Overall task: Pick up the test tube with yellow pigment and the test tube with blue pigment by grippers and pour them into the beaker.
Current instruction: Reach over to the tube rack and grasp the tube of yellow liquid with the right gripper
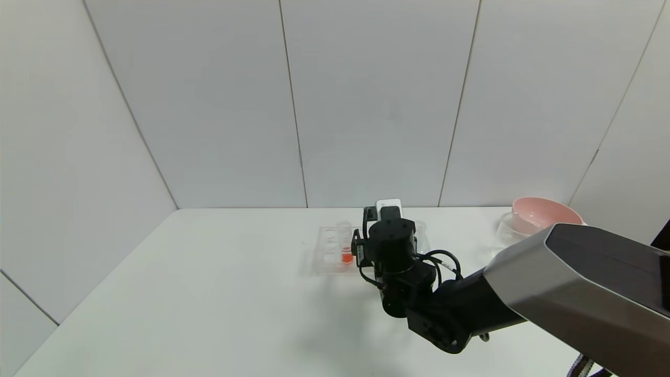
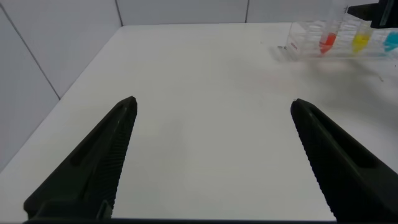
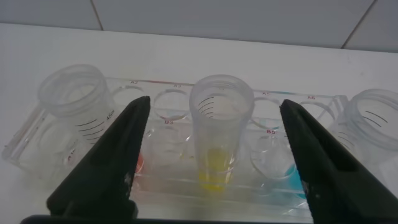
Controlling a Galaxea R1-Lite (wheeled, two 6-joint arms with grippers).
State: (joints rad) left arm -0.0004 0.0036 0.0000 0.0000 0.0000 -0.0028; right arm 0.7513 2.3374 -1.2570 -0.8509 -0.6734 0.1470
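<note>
The yellow pigment (image 3: 215, 170) is low down in the open test tube (image 3: 221, 121), so the pigment will pour out only when the robot tilts the test tube almost flat.
The test tube with yellow pigment (image 3: 221, 134) stands upright in a clear rack (image 3: 28, 146). My right gripper (image 3: 214, 106) is open, with one finger on each side of this tube and a gap on both sides. The test tube with blue pigment (image 3: 373, 134) stands in the rack beside it, outside the fingers. In the head view the right arm's wrist (image 1: 391, 241) hides both tubes and the fingers. The clear beaker (image 1: 505, 226) stands far right, by the pink bowl. My left gripper (image 2: 213, 104) is open and empty over bare table, far from the rack (image 2: 298, 43).
A tube with orange-red liquid (image 1: 346, 255) stands in the rack's left part, just outside the right gripper's finger (image 3: 118, 162). A pink bowl (image 1: 542, 213) sits at the back right. White walls close the table at the back and sides.
</note>
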